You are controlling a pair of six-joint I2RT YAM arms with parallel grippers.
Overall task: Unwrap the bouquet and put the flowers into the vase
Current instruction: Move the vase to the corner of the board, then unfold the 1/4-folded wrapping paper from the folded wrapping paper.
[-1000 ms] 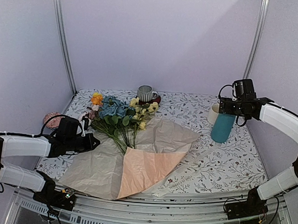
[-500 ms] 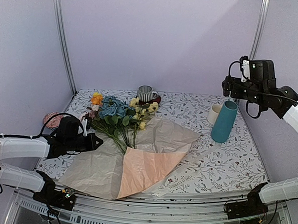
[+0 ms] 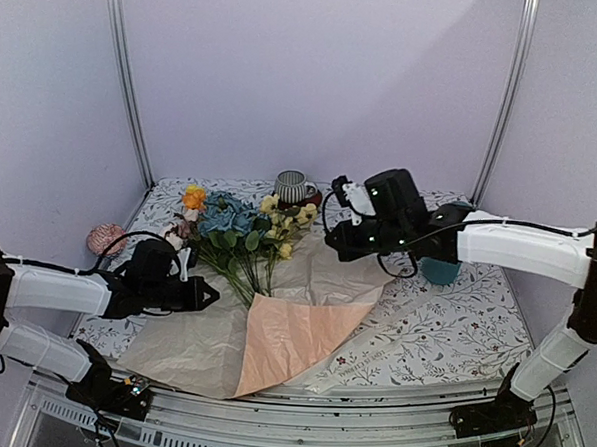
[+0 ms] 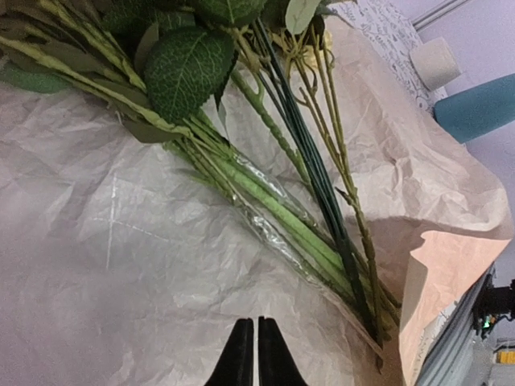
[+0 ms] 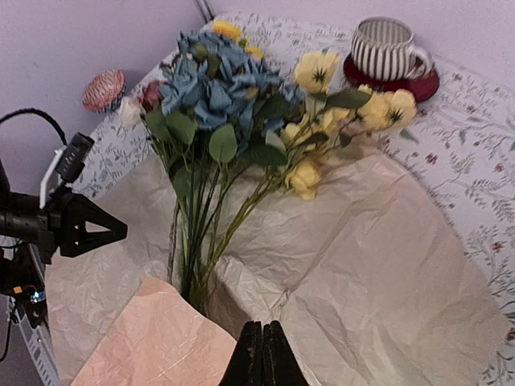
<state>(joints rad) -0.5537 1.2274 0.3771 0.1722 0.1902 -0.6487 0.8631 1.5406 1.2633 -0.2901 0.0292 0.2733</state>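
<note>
The flowers' stem ends [image 3: 256, 295] are covered by the fold of the paper, so my left gripper should move across and spread the fold flat [image 3: 297, 342] before it takes the flowers.
The bouquet's peach-pink paper [image 3: 273, 327] lies spread open on the table. The flowers [image 3: 243, 226] rest on it, blooms toward the back, and their green stems [image 4: 298, 217] run down into a fold of the paper. My left gripper [image 3: 207, 297] [image 4: 249, 323] hovers shut over the paper just left of the stems, with nothing in it. My right gripper [image 3: 329, 243] [image 5: 262, 326] is shut above the paper right of the stems, holding nothing. The teal vase [image 3: 441, 272] [image 4: 483, 104] stands at the right, mostly hidden behind my right arm.
A striped grey cup [image 3: 292, 186] [image 5: 386, 47] sits on a red saucer [image 5: 418, 85] at the back, behind the blooms. A pink ball [image 3: 104, 237] [image 5: 105, 88] lies at the left edge. A cream mug [image 4: 438, 60] stands beside the vase.
My right arm has swung from beside the vase at the right to the middle over the paper, and its jaws have closed. My left gripper has slid slightly right toward the stems.
</note>
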